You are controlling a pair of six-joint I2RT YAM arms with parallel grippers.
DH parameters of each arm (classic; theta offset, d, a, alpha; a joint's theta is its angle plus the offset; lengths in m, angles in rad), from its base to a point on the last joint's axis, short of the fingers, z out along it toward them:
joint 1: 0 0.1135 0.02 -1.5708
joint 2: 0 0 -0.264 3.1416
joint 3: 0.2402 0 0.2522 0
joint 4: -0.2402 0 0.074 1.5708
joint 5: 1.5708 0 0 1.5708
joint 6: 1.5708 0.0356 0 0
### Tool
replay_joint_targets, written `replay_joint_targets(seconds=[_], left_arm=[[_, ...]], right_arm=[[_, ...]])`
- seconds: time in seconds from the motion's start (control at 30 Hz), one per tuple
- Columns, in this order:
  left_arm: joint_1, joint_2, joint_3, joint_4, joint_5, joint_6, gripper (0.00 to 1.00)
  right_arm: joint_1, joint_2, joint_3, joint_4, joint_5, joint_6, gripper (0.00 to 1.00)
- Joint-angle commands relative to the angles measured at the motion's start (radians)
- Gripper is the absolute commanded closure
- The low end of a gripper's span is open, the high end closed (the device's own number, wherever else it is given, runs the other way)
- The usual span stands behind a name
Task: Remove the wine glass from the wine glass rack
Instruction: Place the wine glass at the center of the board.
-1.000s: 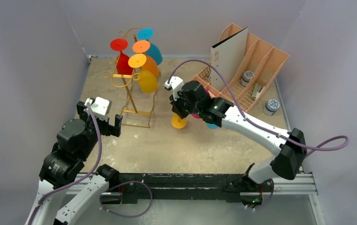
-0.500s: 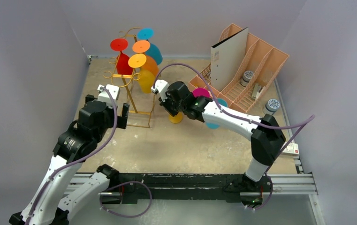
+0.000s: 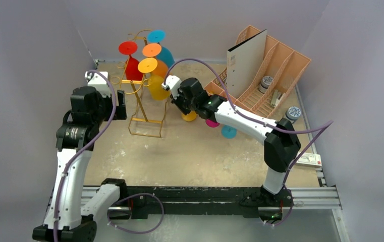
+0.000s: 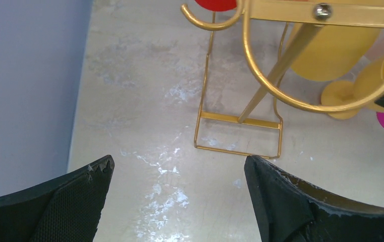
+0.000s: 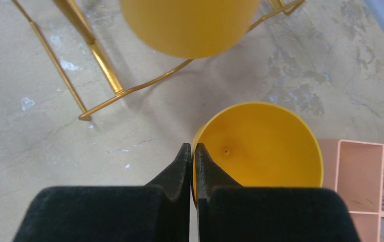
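My right gripper should move toward the pink glass (image 3: pixel 212 123) next, as the yellow wine glass (image 3: pixel 189 116) is upright and clear of the rack. It should let go once the yellow wine glass's foot stands flat.
The gold wire wine glass rack (image 3: pixel 140 101) stands at the back left. Red (image 3: pixel 131 65), orange (image 3: pixel 159 68), teal (image 3: pixel 165 54) and yellow (image 3: pixel 158 86) glasses hang upside down from it. My right gripper (image 3: pixel 185 108) is shut on the rim of an upright yellow wine glass (image 3: pixel 190 116) just right of the rack. In the right wrist view one finger is inside the bowl (image 5: pixel 265 146) and one outside, my right gripper (image 5: pixel 192 147) pinching the rim. My left gripper (image 3: pixel 120 105) is open and empty left of the rack. The left wrist view shows my left gripper (image 4: pixel 179 171) above the rack's base (image 4: pixel 240 121).
A pink glass (image 3: pixel 211 122) and a teal glass (image 3: pixel 228 132) stand upright under my right arm. The peach slotted organiser (image 3: pixel 280 65) holds a white folder (image 3: pixel 245 63) at the back right. A tin (image 3: pixel 292 114) and a small box (image 3: pixel 308 160) sit by the right wall.
My right gripper has carried the yellow glass back and left, closer to the rack. My left arm has swung back to stand beside the rack's left side.
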Motion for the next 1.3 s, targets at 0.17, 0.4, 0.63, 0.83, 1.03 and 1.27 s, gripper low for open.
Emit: replay_joint_targets(seconds=[0.17, 0.4, 0.63, 0.83, 1.03, 1.27], left_arm=[[0.186, 0.084, 0.078, 0.028, 0.315, -0.09, 0.0], [0.248, 0.097, 0.099, 0.016, 0.369, -0.135, 0.01], [0.248, 0.083, 0.109, -0.009, 0.348, -0.125, 0.01], [0.248, 0.072, 0.112, -0.021, 0.337, -0.113, 0.01], [0.248, 0.07, 0.106, -0.015, 0.348, -0.117, 0.01], [0.248, 0.064, 0.102, -0.015, 0.35, -0.117, 0.01]], right_arm=[[-0.063, 0.03, 0.069, 0.006, -0.03, 0.037, 1.0], [-0.091, 0.036, 0.063, 0.005, -0.039, 0.07, 1.0], [-0.103, 0.045, 0.02, 0.086, 0.04, 0.126, 1.0], [-0.107, 0.039, 0.024, 0.082, 0.06, 0.119, 1.0], [-0.112, 0.043, 0.008, 0.075, 0.066, 0.147, 1.0], [-0.115, 0.071, 0.045, 0.016, 0.118, 0.169, 1.0]])
